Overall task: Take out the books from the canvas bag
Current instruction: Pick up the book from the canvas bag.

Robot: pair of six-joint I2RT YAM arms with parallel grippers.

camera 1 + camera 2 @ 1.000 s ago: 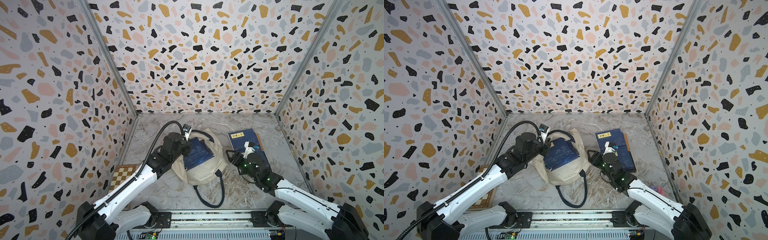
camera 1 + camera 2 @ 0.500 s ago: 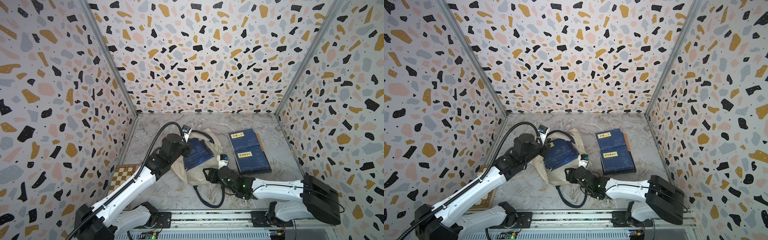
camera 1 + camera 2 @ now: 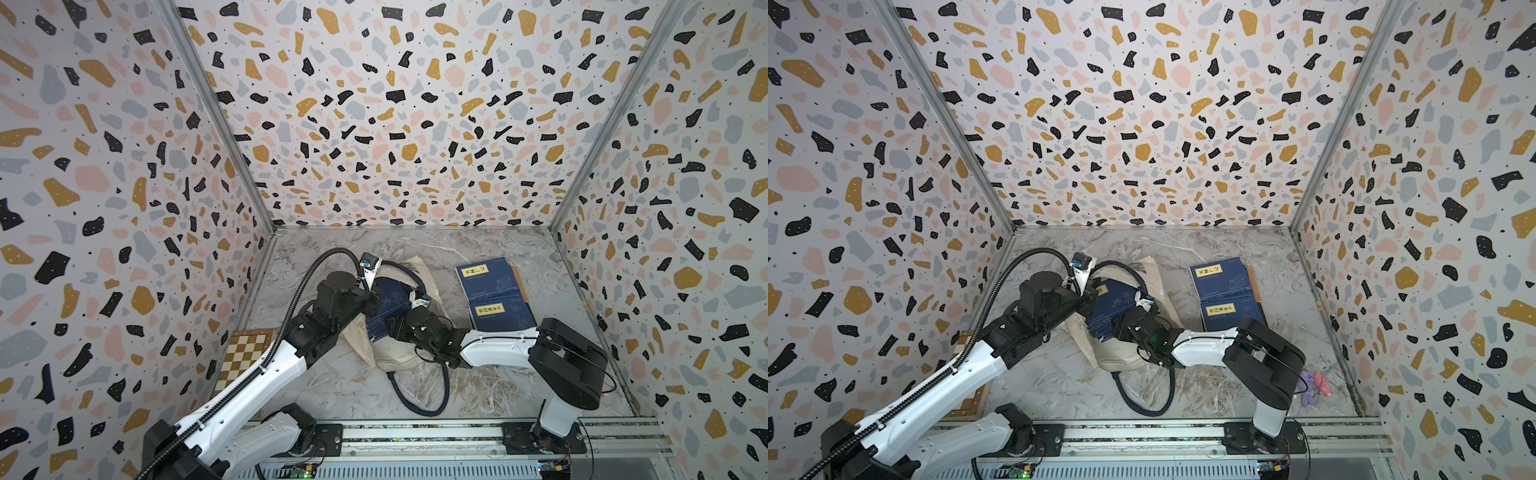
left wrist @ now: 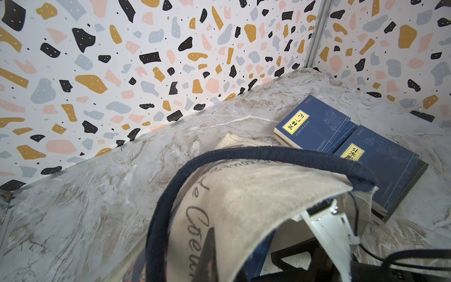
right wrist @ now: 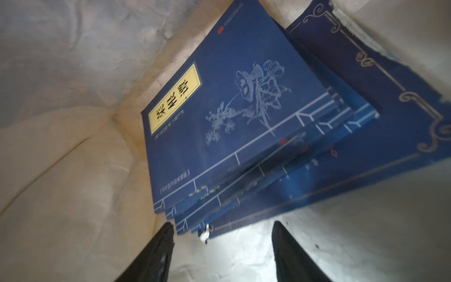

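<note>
My gripper is about to lift the top navy book [image 5: 230, 105]. The spines lie staggered with gaps [image 5: 263, 164] between them, so the book will come out alone and leave the others inside.
The cream canvas bag [image 3: 399, 351] lies on its side mid-table, its mouth toward the right arm. Several navy books [image 3: 388, 303] lie stacked inside it; the top one [image 5: 231, 109] has a yellow label. My left gripper [image 3: 371, 300] is shut on the bag's upper rim and holds the cloth [image 4: 244, 200] lifted, with one dark finger [image 4: 210, 254] pressed on the script text. My right gripper [image 5: 223, 234] is open inside the mouth, fingertips just short of the stack's near edge. Two more books [image 3: 488, 277] [image 3: 503, 316] lie flat on the table to the right.
A chessboard box [image 3: 245, 357] lies against the left wall by the left arm. The bag's navy handle [image 3: 424, 399] loops over the table near the front rail. A small purple and pink thing [image 3: 1313, 386] sits at the front right. Patterned walls close three sides.
My right arm left the two books on the right, swung left and pushed its open jaws into the bag's mouth. The left gripper has kept its hold on the rim.
</note>
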